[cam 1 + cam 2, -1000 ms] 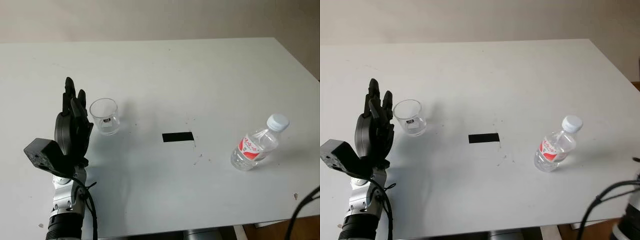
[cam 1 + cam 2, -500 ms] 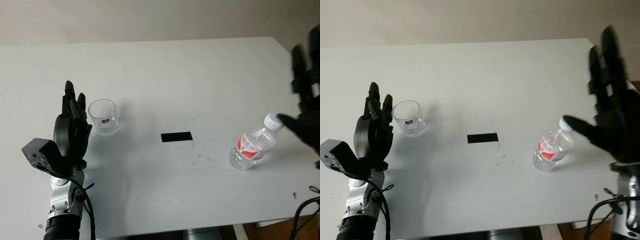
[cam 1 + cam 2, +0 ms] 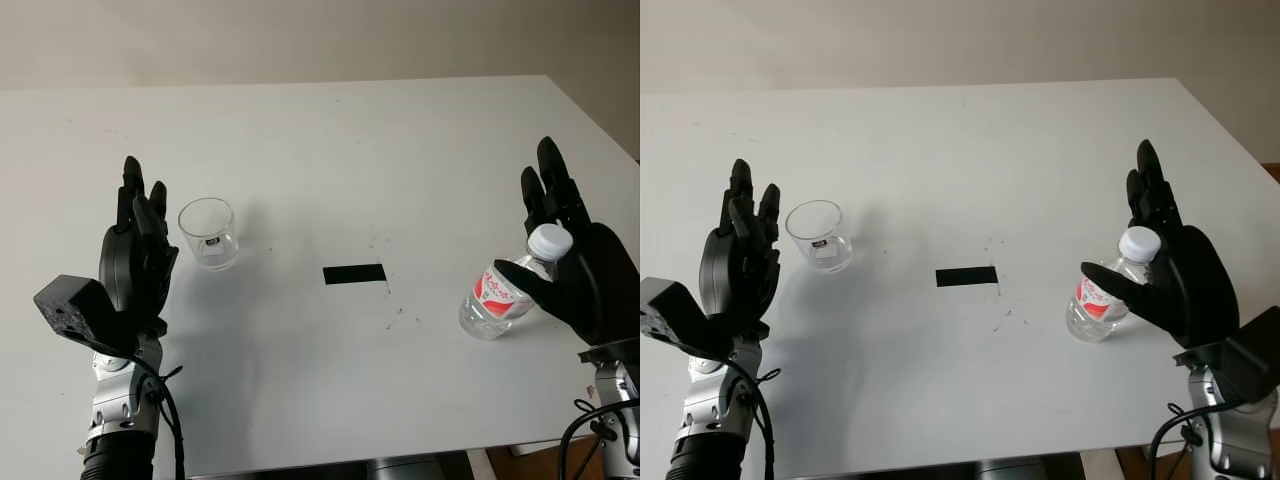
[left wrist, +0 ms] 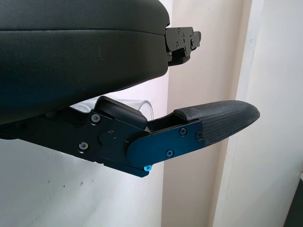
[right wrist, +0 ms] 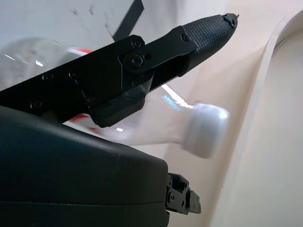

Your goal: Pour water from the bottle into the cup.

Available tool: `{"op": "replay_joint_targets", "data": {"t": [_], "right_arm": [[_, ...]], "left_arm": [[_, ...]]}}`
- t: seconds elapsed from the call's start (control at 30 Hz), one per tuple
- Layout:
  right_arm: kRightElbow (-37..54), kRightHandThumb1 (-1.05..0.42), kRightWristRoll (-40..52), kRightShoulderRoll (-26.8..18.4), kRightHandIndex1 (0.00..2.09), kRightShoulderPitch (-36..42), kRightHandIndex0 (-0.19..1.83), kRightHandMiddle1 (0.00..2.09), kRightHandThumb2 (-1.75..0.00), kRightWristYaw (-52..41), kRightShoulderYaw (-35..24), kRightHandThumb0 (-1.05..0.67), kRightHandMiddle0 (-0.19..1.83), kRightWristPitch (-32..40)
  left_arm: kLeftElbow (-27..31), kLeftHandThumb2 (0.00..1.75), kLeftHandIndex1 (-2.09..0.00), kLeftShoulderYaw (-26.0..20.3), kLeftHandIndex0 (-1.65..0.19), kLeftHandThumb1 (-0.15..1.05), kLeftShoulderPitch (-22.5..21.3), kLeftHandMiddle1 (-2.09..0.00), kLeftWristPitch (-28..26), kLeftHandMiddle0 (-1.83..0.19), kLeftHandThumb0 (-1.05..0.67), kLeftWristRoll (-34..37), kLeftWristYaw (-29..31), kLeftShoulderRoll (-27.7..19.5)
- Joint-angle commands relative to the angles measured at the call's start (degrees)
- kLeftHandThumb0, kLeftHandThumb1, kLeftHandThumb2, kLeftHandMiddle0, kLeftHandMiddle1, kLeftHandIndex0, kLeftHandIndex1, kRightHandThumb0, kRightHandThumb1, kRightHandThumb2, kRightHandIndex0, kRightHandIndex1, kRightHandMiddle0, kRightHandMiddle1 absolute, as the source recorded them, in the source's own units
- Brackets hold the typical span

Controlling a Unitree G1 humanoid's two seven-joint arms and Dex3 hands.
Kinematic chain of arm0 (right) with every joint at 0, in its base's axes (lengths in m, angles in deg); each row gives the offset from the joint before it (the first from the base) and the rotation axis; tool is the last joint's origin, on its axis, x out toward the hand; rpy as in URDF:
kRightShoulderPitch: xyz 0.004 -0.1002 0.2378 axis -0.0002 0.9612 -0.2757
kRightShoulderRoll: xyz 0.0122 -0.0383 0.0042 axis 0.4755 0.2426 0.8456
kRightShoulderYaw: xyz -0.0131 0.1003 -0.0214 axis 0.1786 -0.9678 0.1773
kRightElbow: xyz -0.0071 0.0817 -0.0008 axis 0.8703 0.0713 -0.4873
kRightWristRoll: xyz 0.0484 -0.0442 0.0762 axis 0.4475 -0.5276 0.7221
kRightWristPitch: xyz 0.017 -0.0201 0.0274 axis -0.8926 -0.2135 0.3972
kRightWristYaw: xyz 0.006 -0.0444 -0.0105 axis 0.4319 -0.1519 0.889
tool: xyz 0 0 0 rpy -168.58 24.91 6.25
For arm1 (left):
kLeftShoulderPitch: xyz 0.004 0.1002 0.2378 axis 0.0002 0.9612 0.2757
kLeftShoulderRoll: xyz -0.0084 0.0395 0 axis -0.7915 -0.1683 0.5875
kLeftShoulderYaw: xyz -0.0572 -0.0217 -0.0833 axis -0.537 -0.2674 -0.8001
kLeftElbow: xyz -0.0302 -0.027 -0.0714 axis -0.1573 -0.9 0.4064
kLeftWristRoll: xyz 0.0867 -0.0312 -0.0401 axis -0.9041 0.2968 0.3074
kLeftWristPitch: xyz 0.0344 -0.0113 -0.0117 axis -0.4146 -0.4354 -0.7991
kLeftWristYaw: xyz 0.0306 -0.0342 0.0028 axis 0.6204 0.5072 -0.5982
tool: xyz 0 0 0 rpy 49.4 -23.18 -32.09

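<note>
The clear cup (image 3: 209, 234) will stay empty when I tilt the bottle over it to pour, because the white cap (image 3: 549, 242) is over the bottle's opening.
A clear plastic water bottle (image 3: 503, 297) with a red label and white cap (image 3: 550, 241) stands upright on the white table (image 3: 400, 150) at the right. My right hand (image 3: 530, 222) is open just to its right, palm toward it and thumb across its front, not closed on it. The bottle's cap (image 5: 204, 130) lies past that thumb in the right wrist view. An empty clear cup (image 3: 208, 233) stands upright at the left. My left hand (image 3: 138, 232) is held upright and open just left of the cup, apart from it. The cup's rim (image 4: 140, 102) peeks past the left palm.
A black tape strip (image 3: 354, 273) lies on the table between cup and bottle, with small dark specks (image 3: 400, 315) near it. The table's right edge (image 3: 600, 120) runs close behind the right hand, and the front edge is near both arms.
My right hand has come in from the right and dropped from high at the edge to beside the bottle. The left hand has shifted slightly left, away from the cup.
</note>
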Motion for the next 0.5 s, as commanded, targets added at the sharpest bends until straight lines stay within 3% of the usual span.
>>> {"op": "replay_joint_targets", "data": {"t": [0.0,0.47], "right_arm": [[-1.88,-0.98,0.2,0.56,0.0,0.48,-0.19,0.0,-0.06,0.05,0.04,-1.01,-0.19,-1.78],[-9.73,-0.97,1.32,2.05,0.0,-0.64,-0.19,0.02,-0.05,-0.07,1.26,-0.95,-0.19,-1.23]], "left_arm": [[1.09,0.73,0.0,-0.32,0.1,1.05,0.64,-0.34,-0.32,0.19,-0.87,-0.04,-0.03,-0.48],[1.91,0.7,0.0,-0.95,0.09,1.05,0.64,-0.34,-1.66,0.19,-0.86,0.54,0.25,-0.57]]}}
